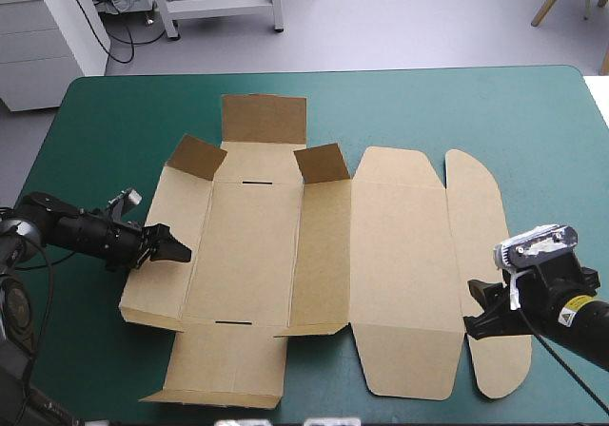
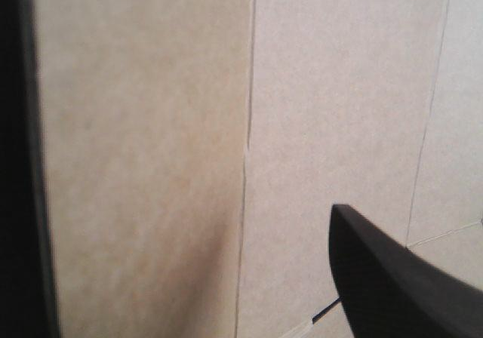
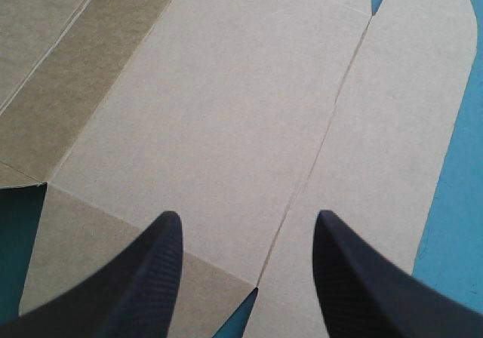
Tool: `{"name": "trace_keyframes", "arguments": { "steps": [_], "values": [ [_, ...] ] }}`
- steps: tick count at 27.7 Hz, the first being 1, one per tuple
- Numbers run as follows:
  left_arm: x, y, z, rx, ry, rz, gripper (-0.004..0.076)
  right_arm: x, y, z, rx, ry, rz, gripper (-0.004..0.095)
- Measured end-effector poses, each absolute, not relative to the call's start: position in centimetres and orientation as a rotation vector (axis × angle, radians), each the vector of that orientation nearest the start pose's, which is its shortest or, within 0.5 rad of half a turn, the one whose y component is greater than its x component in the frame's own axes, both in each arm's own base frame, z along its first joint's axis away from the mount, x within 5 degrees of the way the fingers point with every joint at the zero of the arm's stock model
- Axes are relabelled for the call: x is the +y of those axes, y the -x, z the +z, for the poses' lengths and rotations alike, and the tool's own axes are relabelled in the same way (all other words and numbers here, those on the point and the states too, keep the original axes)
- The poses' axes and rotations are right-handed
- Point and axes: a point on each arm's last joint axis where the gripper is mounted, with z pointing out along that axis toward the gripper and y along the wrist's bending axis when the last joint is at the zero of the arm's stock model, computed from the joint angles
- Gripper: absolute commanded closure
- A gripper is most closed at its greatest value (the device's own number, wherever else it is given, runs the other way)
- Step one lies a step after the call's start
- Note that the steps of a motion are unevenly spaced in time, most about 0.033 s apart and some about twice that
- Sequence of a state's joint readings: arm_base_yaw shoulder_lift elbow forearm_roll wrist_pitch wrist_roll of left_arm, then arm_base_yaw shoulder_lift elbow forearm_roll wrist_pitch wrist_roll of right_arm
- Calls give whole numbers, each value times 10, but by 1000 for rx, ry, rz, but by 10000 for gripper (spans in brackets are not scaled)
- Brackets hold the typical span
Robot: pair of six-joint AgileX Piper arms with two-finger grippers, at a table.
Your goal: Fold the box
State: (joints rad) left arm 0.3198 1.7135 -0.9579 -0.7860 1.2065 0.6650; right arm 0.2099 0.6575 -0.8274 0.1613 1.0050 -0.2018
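Creased corner flaps point(image 1: 197, 157) are at the ends of the box's back side. The back side will swing up and take them with it when I lift it.
The brown box point(image 1: 324, 255) lies as a flat cut sheet on the middle of the table. Two small corner flaps point(image 1: 322, 163) at its far side stand tilted up. My left gripper point(image 1: 176, 248) is low at the sheet's left wall panel, open. In the left wrist view the board point(image 2: 339, 89) fills the space between the fingers of this gripper point(image 2: 181, 164). My right gripper point(image 1: 476, 312) hovers open over the sheet's near right part. Its fingers point(image 3: 247, 216) straddle the crease between the lid panel point(image 3: 226, 89) and the rounded tuck flap point(image 3: 407, 89).
The teal-green cover point(image 1: 457, 103) shows around the sheet on all sides, widest at the left and right sides. The sheet's front flap point(image 1: 224, 364) reaches close to the table's near edge. A white cabinet point(image 1: 48, 27) stands beyond the far left corner.
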Motion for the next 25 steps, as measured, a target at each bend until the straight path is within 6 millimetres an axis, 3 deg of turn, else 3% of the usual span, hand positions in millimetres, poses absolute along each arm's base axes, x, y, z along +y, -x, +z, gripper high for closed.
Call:
{"name": "trace_keyframes", "arguments": {
  "steps": [3,8,19,21,25],
  "values": [
    [29,-282,191,2869,86,-1102,395,34,-99,350,2270,442,206,427],
    [29,-281,186,2893,82,-1075,737,34,-99,350,2270,442,206,427],
    [24,-282,188,2885,24,-1109,734,34,-99,350,2268,441,205,427],
    [20,-284,190,2896,-30,-1084,734,34,-99,350,2268,441,205,427],
    [-7,-303,208,2914,-362,-896,734,34,-99,350,2268,441,205,427]
  ]
}}
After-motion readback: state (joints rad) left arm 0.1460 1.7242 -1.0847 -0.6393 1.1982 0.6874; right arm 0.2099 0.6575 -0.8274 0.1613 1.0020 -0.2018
